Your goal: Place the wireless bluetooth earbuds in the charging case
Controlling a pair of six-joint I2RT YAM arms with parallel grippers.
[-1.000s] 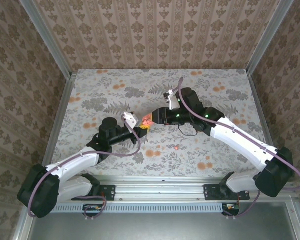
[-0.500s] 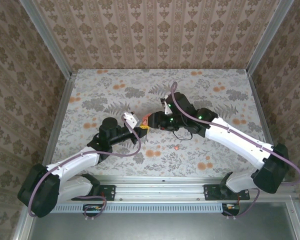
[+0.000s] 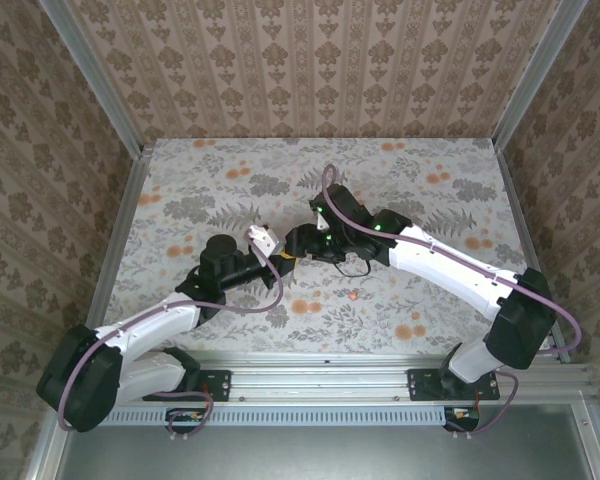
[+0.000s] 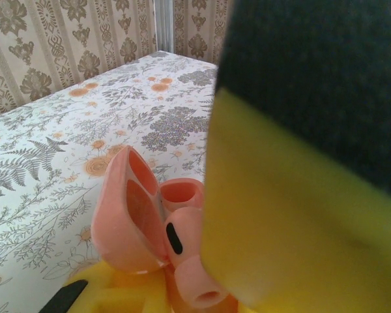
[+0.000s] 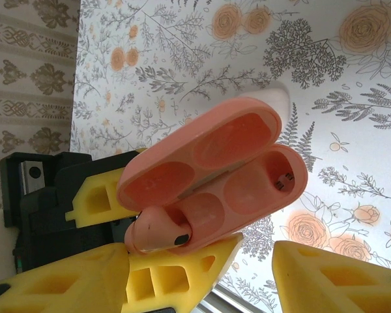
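Observation:
Next, my right gripper takes hold of the earbud's head and turns the earbud there, because the coral earbud sits crooked in its socket and its head sticks out past the socket's rim.
The coral charging case hangs open above the table, with my left gripper shut on its base between yellow fingers. One coral earbud sits part way in the left socket, its rounded head sticking out. The right socket is empty. My right gripper stands open just in front of the case, one pad beside the earbud. In the left wrist view the case lid and the earbud sit beside a big yellow right finger. Another coral earbud lies on the table.
The flowered table is walled in by patterned panels on three sides. A metal rail runs along the near edge. Both arms meet at the table's middle. A pale rounded shape peeks out behind the case lid.
My right gripper has swung left over the case and its jaws have widened. The left arm and the case have held still.

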